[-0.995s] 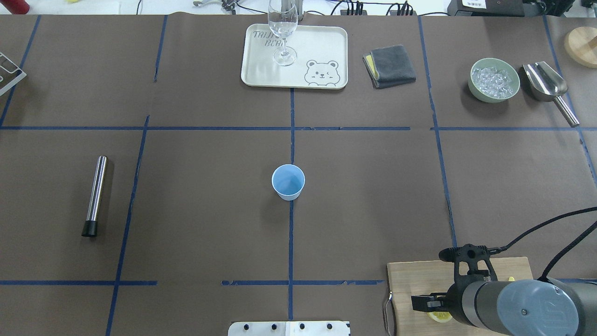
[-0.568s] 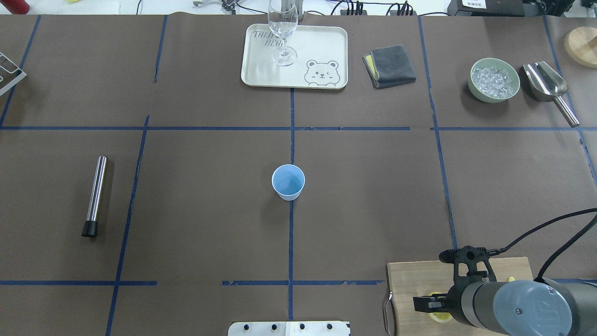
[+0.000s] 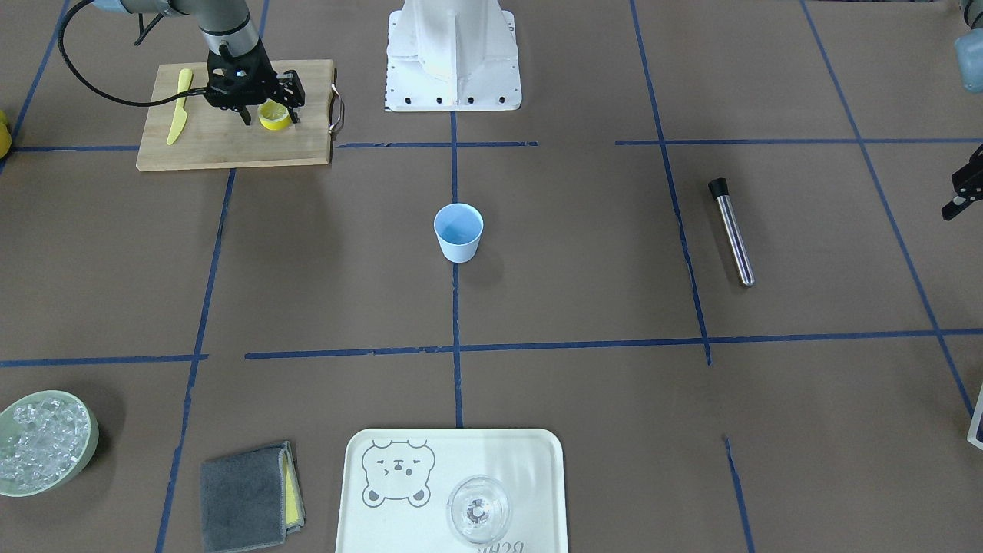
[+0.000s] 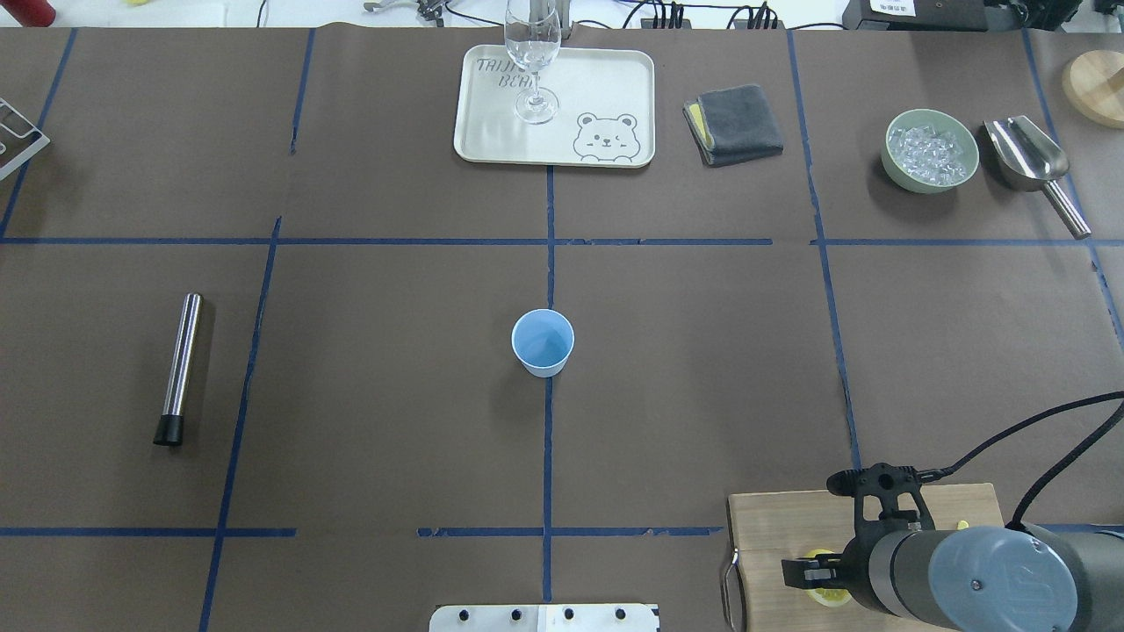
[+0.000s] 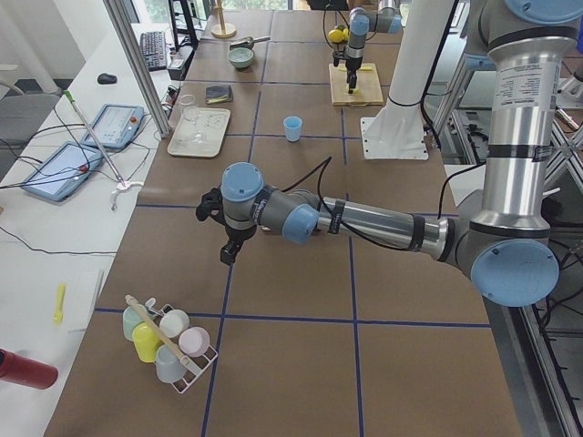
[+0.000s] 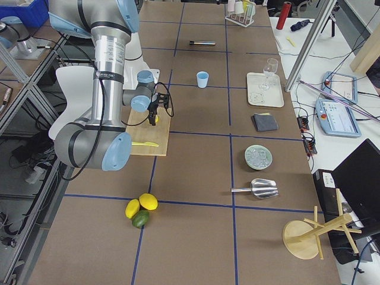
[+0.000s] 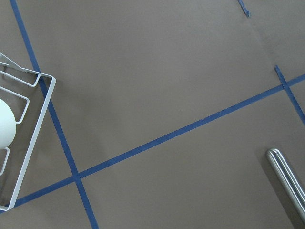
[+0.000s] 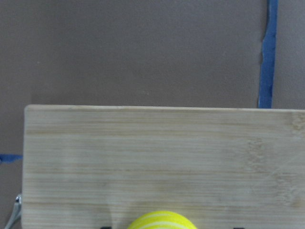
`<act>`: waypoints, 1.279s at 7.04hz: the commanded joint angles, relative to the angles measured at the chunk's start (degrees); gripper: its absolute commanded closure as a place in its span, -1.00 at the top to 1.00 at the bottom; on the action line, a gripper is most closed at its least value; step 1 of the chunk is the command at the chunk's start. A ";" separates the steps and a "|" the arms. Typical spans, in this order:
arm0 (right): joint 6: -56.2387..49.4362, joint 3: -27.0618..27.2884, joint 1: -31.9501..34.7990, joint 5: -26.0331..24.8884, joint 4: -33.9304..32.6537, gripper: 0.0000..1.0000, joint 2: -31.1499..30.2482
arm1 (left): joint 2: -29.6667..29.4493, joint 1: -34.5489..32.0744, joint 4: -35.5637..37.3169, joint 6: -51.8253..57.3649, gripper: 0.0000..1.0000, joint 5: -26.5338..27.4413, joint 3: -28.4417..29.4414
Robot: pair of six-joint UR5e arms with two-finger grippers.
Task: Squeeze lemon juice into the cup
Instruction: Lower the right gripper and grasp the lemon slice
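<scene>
My gripper is going to lift the lemon [image 3: 273,115], and pale seams cross the yellow rim [image 8: 162,219]. The lemon will come apart then and leave a bottom slice on the board.
The lemon [image 3: 274,115] is a yellow slice on the wooden cutting board [image 3: 230,146] near the robot's base. It also shows at the bottom edge of the right wrist view [image 8: 159,220]. My right gripper [image 3: 271,119] is down on the board and open, one finger on each side of the slice with small gaps. The light-blue cup [image 3: 458,230] stands upright and alone at the table's middle [image 4: 543,342], far from the board. My left gripper [image 3: 964,192] hovers at the table's far left end [image 5: 228,250]. I cannot tell whether it is open or shut.
A yellow plastic knife [image 3: 178,107] lies on the board. A steel tube [image 4: 180,364] lies on the left. At the far side are a tray [image 4: 606,88] with a stemmed glass [image 4: 532,53], a grey cloth [image 4: 733,123], an ice bowl [image 4: 887,167] and a scoop [image 4: 1027,158]. A cup rack [image 5: 168,341] stands near my left gripper.
My right gripper has shifted slightly and come down over the lemon slice, which now sits between its fingers. The cup has not moved.
</scene>
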 commanded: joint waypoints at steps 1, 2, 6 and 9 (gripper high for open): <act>0.00 0.16 0.00 0.37 0.00 0.44 -0.01 | 0.00 0.00 0.00 0.04 1.00 0.00 -0.02; 0.00 0.34 0.00 0.54 0.00 0.19 -0.01 | 0.00 0.00 -0.09 0.04 1.00 0.00 -0.10; 0.00 2.18 0.44 0.63 0.00 -0.13 -0.45 | 0.09 -0.17 0.00 -0.14 1.00 0.00 -0.54; -0.08 3.50 2.98 2.04 0.00 -0.13 -0.45 | 0.18 -0.26 0.00 -0.14 1.00 -0.09 -0.72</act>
